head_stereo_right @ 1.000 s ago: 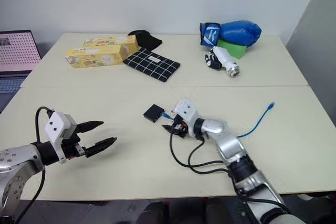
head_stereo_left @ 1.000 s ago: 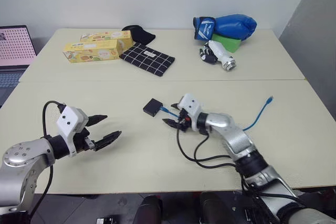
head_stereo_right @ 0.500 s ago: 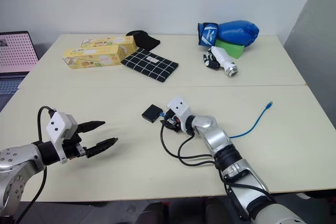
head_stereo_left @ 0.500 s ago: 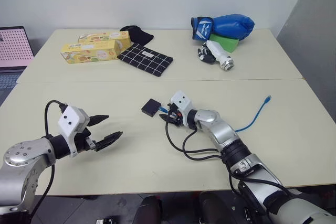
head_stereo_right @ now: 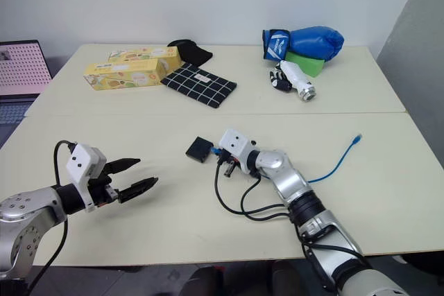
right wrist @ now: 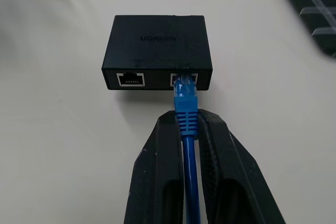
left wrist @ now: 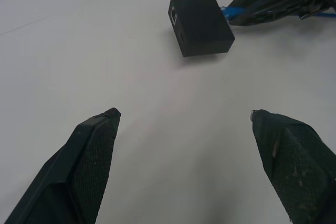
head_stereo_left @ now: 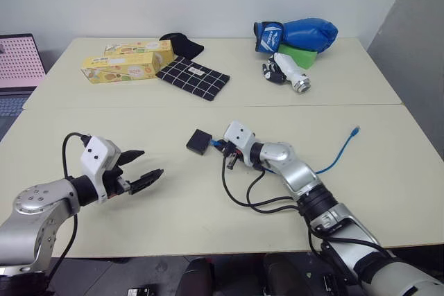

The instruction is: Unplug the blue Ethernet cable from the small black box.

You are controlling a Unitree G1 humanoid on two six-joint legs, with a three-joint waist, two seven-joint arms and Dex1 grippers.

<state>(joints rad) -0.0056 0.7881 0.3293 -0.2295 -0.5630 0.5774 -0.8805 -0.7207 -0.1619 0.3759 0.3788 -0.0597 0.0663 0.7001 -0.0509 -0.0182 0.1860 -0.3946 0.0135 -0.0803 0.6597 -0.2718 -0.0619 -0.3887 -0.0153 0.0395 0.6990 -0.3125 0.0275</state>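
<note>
I can see the small black box lying loose with the plug in its port [right wrist: 185,85], so I should hold the box [left wrist: 203,29] with my left gripper before my right gripper pulls the plug out.
The small black box [right wrist: 157,51] lies flat near the middle of the near table [head_stereo_left: 173,220], and also appears as the box [head_stereo_left: 200,141]. The blue Ethernet cable [right wrist: 187,109] has its plug in one of the box's two ports. My right gripper [right wrist: 188,118] is shut on the cable just behind the plug. The rest of the cable runs under my right arm to a free end [head_stereo_left: 355,130] on the right. My left gripper [head_stereo_left: 151,162] hovers open at the near left, pointing toward the box with nothing between its fingers [left wrist: 100,140].
On the far table lie two yellow cartons [head_stereo_left: 125,67], a black white-checked cloth [head_stereo_left: 194,77], a black cloth lump [head_stereo_left: 184,43], a blue boxing glove [head_stereo_left: 298,32] and a white-and-black object [head_stereo_left: 288,74]. A laptop [head_stereo_left: 17,60] stands at far left. A black robot cable [head_stereo_left: 250,195] loops beside my right arm.
My right gripper has gone from open to shut on the blue cable behind the plug, after edging closer to the box. The left gripper has stayed open and in place.
</note>
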